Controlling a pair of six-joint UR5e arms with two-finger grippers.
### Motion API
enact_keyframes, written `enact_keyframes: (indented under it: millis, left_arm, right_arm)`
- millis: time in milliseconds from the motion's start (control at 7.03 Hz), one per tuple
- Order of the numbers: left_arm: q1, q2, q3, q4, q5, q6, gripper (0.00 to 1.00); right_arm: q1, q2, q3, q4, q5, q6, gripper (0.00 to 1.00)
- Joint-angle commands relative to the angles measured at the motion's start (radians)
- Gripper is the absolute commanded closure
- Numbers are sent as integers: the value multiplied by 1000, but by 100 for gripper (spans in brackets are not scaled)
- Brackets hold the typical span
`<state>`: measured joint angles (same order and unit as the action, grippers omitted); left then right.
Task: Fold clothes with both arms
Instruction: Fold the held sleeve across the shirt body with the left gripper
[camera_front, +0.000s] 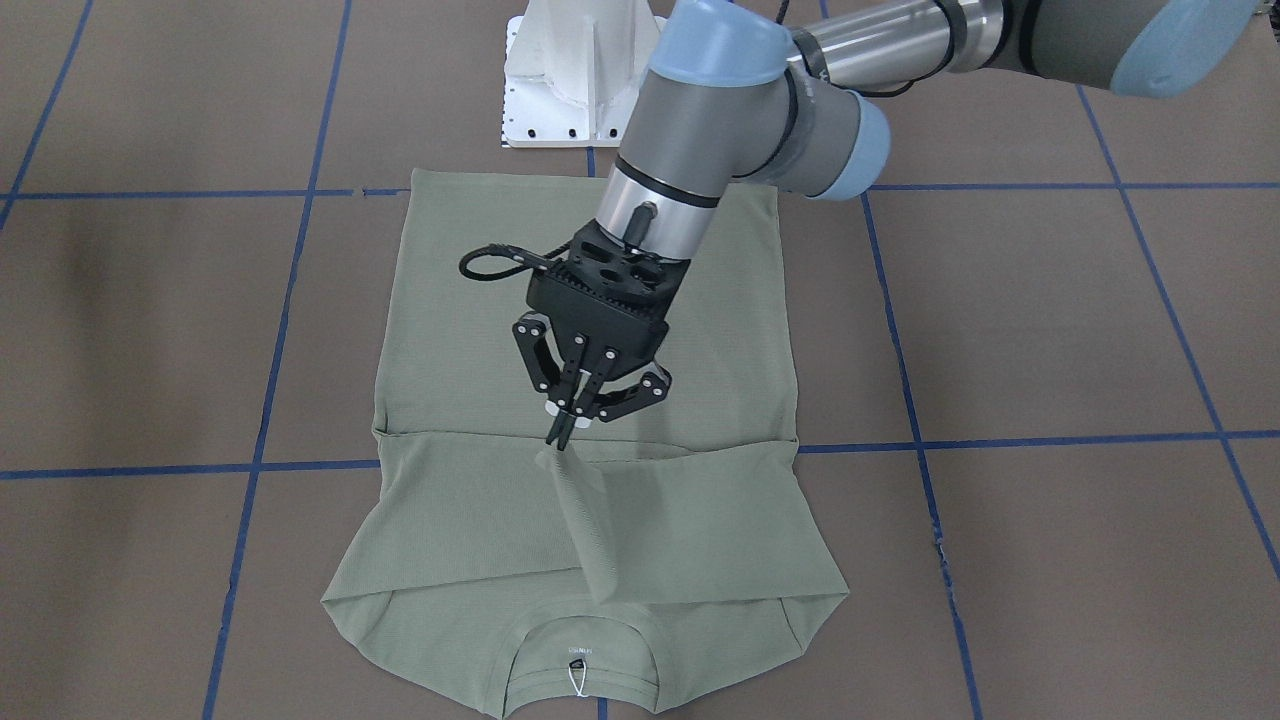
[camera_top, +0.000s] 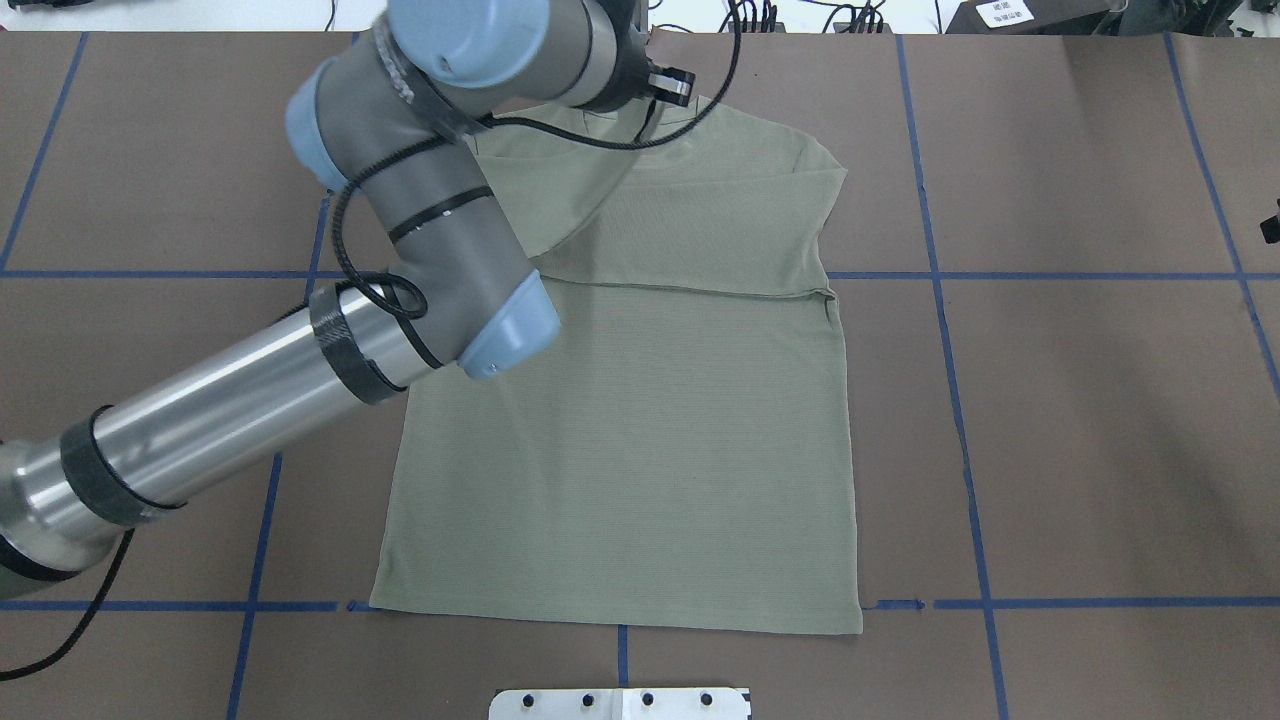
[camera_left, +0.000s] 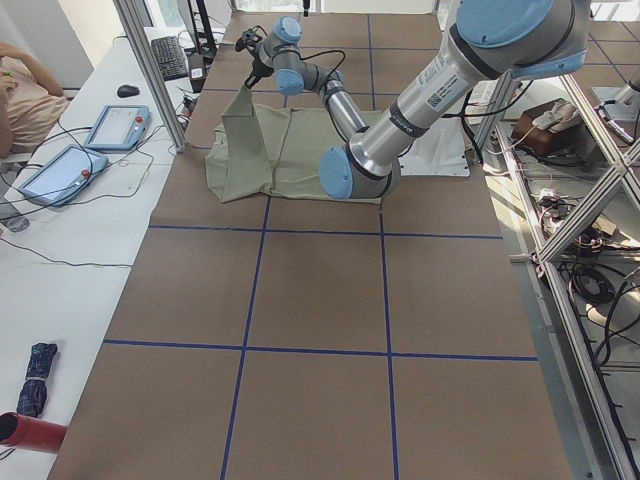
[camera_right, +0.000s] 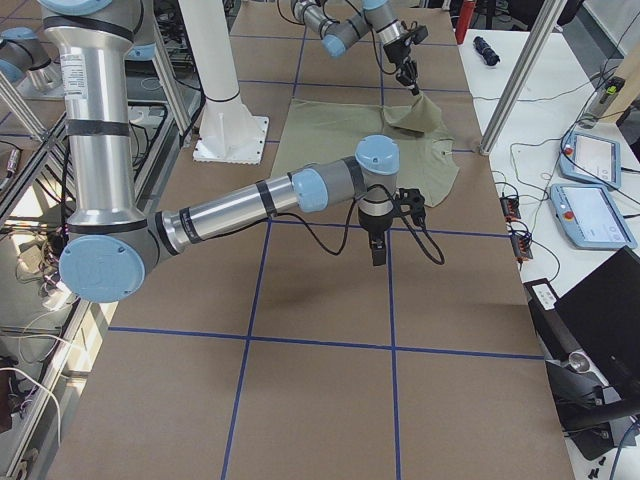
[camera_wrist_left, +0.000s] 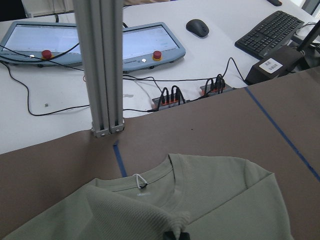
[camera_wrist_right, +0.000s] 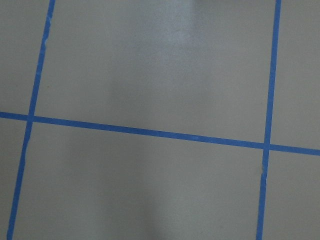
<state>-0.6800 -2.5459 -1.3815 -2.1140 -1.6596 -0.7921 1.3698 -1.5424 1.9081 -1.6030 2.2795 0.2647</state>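
The sleeve's end folds back over the sleeve (camera_front: 590, 540) under my left gripper. Next, I put it down, move away and grip the end (camera_front: 566, 468) with my right gripper.
The sage-green shirt (camera_front: 450, 300) lies flat on the brown table, hem toward the robot's base, neck with its white label loop (camera_front: 577, 678) at the far side. One sleeve is folded across the chest; the other is not yet laid down. My left gripper (camera_front: 558, 432) is shut on the end of one sleeve (camera_front: 585, 520) and holds it lifted over the middle of the shirt. The pinched fabric also shows in the left wrist view (camera_wrist_left: 172, 220). My right gripper (camera_right: 377, 255) hangs over bare table away from the shirt. It shows only in the side view, so I cannot tell its state.
The white pedestal base (camera_front: 570, 70) stands just behind the shirt's hem. Blue tape lines (camera_wrist_right: 150, 132) grid the table. Beyond the far edge are an aluminium post (camera_wrist_left: 102, 65), control pendants (camera_wrist_left: 145, 45) and cables. An operator (camera_left: 20, 90) sits there.
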Motion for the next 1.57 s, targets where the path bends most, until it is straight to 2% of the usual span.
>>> enact_keyframes:
  millis: [0,142,285,427,711,854,996,1138,1281,1423]
  left_arm:
    - [135,-2,121,-201,119,40,100]
    - [154,-7,136,-214,121,40,100]
    - [169,-13,136,-215,118,37,76]
    - [178,-14,134,-216,119,22,1]
    - [183,-14,122,-208,110,-56,0]
    - [174,-4,92,-170,34,-49,0]
    - [133,-1,58,-79,-47,-35,0]
    - [91,16,-8,60,-96,-1,0]
    - [47,104,-121,157,-121,76,0]
    - [-10,230,-227,183,-159,208,0]
  right_arm:
    - [0,2,-4,0,-2,1,0]
    - [0,4,-4,2,-2,1,0]
    - [0,8,-4,3,-2,1,0]
    - [0,11,-7,3,-3,1,0]
    - [-2,16,0,6,2,-4,0]
    - [-11,18,-6,74,2,11,0]
    - [-44,31,-27,174,0,14,0]
    - [-82,94,-59,210,-5,27,1]
    - [-159,172,-84,206,-24,157,1]
    - [-299,273,-93,201,-169,333,1]
